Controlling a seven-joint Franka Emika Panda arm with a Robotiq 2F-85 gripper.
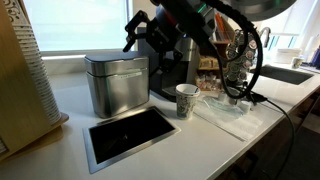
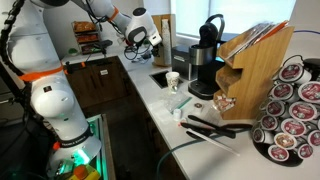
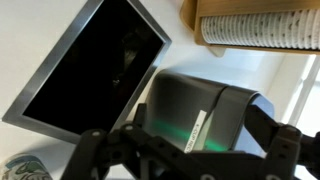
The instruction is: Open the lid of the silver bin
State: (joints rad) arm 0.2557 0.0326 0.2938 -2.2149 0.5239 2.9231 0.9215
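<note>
The lid's end [image 1: 143, 58] by the coffee machine has my gripper hanging low and crooked at it, so next I raise my gripper and tilt it toward the lid's front edge [image 1: 116, 70].
The silver bin [image 1: 114, 90] stands on the white counter, with its dark grey lid [image 1: 116, 62] down. In the wrist view I look down on the bin's front and lid [image 3: 195, 108], which sit low and right of the middle of the picture. My gripper [image 1: 143, 32] hangs in front of the bin, not touching it. Its fingers are spread wide on either side of the lid in the wrist view [image 3: 190, 160], open and empty. It also shows in an exterior view [image 2: 141, 36], where the bin [image 2: 163, 52] is small and partly hidden.
A dark framed waste hole lies in the counter in front of the bin. A paper cup [image 1: 186, 100] stands right of the bin, and the black coffee machine [image 1: 185, 62] is behind it. A wooden holder [image 1: 22, 80] stands at the left. Cables and plastic wrap [image 1: 228, 112] lie to the right.
</note>
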